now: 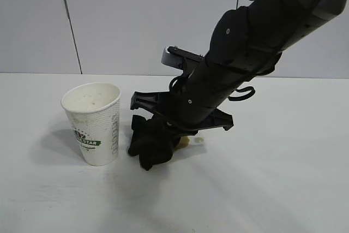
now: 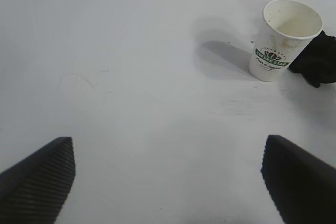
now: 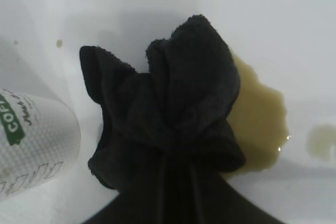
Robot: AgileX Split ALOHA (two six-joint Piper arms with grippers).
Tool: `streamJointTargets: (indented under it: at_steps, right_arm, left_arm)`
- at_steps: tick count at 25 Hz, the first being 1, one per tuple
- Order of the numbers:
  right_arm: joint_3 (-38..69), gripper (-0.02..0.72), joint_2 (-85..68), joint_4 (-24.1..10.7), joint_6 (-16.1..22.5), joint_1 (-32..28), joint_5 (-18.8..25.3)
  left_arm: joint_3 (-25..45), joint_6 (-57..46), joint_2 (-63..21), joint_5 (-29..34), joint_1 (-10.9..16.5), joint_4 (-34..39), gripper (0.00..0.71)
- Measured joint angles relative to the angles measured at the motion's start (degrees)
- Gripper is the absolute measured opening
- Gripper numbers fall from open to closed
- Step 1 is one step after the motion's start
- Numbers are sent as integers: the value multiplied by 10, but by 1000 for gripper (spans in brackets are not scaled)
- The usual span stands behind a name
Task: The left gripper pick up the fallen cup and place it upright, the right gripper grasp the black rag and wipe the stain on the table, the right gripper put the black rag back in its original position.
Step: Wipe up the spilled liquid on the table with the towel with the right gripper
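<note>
The black rag (image 1: 149, 144) is next to the cup and leaves the stain's far side (image 3: 261, 121) uncovered, so next my right gripper wipes across the stain, away from the cup.
The white paper cup (image 1: 94, 123) with its green logo band stands upright on the white table (image 1: 262, 189); it also shows in the left wrist view (image 2: 285, 38) and at the edge of the right wrist view (image 3: 31, 140). My right gripper (image 1: 163, 132) is shut on the bunched black rag (image 1: 154, 144) and presses it onto the table just right of the cup. In the right wrist view the rag (image 3: 168, 108) lies over one side of the brownish-yellow stain (image 3: 260, 119), with a droplet (image 3: 320, 140) beside it. My left gripper (image 2: 168, 182) is open and empty, well away from the cup.
A grey wall (image 1: 120, 15) stands behind the table. A tiny brown speck (image 3: 59, 43) lies on the table near the rag.
</note>
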Motion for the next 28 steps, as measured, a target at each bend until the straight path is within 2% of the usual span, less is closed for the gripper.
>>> streamJointTargets:
  at_steps: [5, 14, 19, 23, 28]
  right_arm:
    - [0, 29, 0, -16, 0, -13, 10]
    - [-1, 29, -6, -54, 0, -86, 91]
    - [-1, 29, -30, -84, 0, -123, 106]
    - [-1, 29, -45, -88, 11, -153, 119]
    - [-1, 29, -45, -78, 24, -140, 128]
  left_arm:
    - [0, 0, 0, 0, 0, 0, 694]
    - [0, 0, 0, 0, 0, 0, 694]
    - [0, 0, 0, 0, 0, 0, 694]
    - [0, 0, 0, 0, 0, 0, 694]
    - [0, 0, 0, 0, 0, 0, 694]
